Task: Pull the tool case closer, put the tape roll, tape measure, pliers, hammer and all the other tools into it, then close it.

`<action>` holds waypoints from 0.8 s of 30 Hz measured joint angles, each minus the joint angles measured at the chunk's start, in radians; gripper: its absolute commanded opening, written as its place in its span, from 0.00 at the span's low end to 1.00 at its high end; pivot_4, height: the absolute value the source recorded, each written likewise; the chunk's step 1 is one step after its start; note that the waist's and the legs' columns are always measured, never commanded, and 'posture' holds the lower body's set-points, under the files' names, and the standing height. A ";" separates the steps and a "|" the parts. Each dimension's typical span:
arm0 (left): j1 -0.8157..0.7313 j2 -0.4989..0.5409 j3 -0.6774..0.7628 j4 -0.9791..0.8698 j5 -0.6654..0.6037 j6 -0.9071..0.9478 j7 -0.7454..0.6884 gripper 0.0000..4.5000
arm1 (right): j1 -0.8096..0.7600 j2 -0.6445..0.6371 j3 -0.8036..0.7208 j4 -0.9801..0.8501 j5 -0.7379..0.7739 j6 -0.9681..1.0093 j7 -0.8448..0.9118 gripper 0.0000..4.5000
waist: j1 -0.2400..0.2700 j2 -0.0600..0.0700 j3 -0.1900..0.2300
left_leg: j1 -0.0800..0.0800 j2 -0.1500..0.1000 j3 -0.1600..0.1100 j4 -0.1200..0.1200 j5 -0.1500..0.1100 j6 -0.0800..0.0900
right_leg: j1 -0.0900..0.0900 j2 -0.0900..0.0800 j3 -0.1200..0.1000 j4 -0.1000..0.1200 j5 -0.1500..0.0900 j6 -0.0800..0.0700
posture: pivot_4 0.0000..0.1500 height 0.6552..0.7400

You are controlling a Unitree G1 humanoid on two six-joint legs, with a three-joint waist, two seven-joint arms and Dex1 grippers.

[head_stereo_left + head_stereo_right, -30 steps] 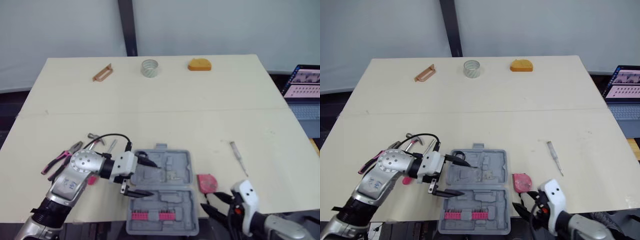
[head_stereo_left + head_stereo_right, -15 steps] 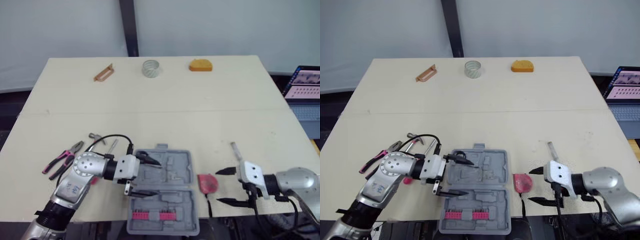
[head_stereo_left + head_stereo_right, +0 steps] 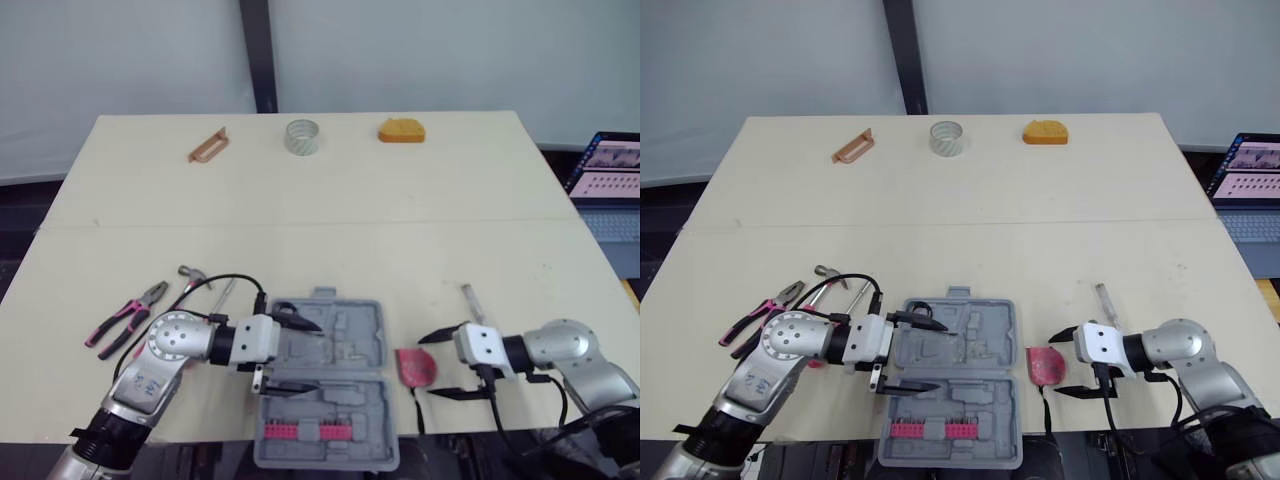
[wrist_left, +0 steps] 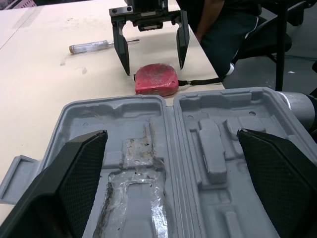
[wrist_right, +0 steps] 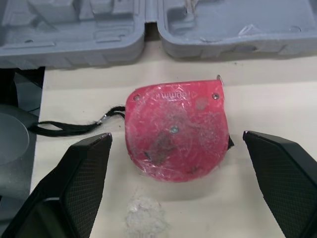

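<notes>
The red tape measure should pull its black strap (image 3: 419, 415) along when the robot carries it into the case, because the strap is attached at the tape measure's edge (image 3: 413, 388).
The grey tool case (image 3: 352, 398) lies open near the table's front edge. My left gripper (image 3: 315, 356) is open and hovers over the case's left side with nothing in it. The red tape measure (image 3: 413, 366) lies just right of the case. My right gripper (image 3: 426, 366) is open at its right side, one finger on each side of it and not touching. Pink-handled pliers (image 3: 128, 320) and a hammer (image 3: 195, 280) lie left of the case. A screwdriver (image 3: 467, 295) lies behind the right gripper. The tape roll (image 3: 301, 136) stands at the far edge.
An orange object (image 3: 400, 130) and a brown tool (image 3: 206, 146) lie at the far edge beside the tape roll. A row of pink bits (image 3: 305, 432) sits in the case's near half. A laptop (image 3: 610, 165) stands off the table's right side.
My right arm has come down a little and moved forward across the table, bringing its open gripper up to the tape measure. The left gripper has barely shifted.
</notes>
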 measured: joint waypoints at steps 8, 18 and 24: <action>0.000 0.000 -0.001 -0.006 0.003 0.012 0.015 1.00 | -0.030 0.032 0.028 0.047 -0.030 -0.023 0.000 1.00 | 0.000 0.000 0.000 | 0.000 0.000 0.000 0.000 0.000 0.000 | 0.000 0.000 0.000 0.000 0.000 0.000 | 1.00 1.00; 0.004 0.003 -0.001 -0.010 0.004 0.013 0.016 1.00 | -0.039 0.058 0.050 0.066 -0.053 -0.046 -0.004 0.94 | 0.000 0.000 0.000 | 0.000 0.000 0.000 0.000 0.000 0.000 | 0.000 0.000 0.000 0.000 0.000 0.000 | 1.00 1.00; 0.004 0.004 -0.001 -0.010 0.004 0.013 0.016 1.00 | -0.044 0.065 0.050 0.075 -0.063 -0.059 -0.028 0.65 | 0.000 0.000 0.000 | 0.000 0.000 0.000 0.000 0.000 0.000 | 0.001 0.000 0.000 0.000 0.000 0.000 | 1.00 1.00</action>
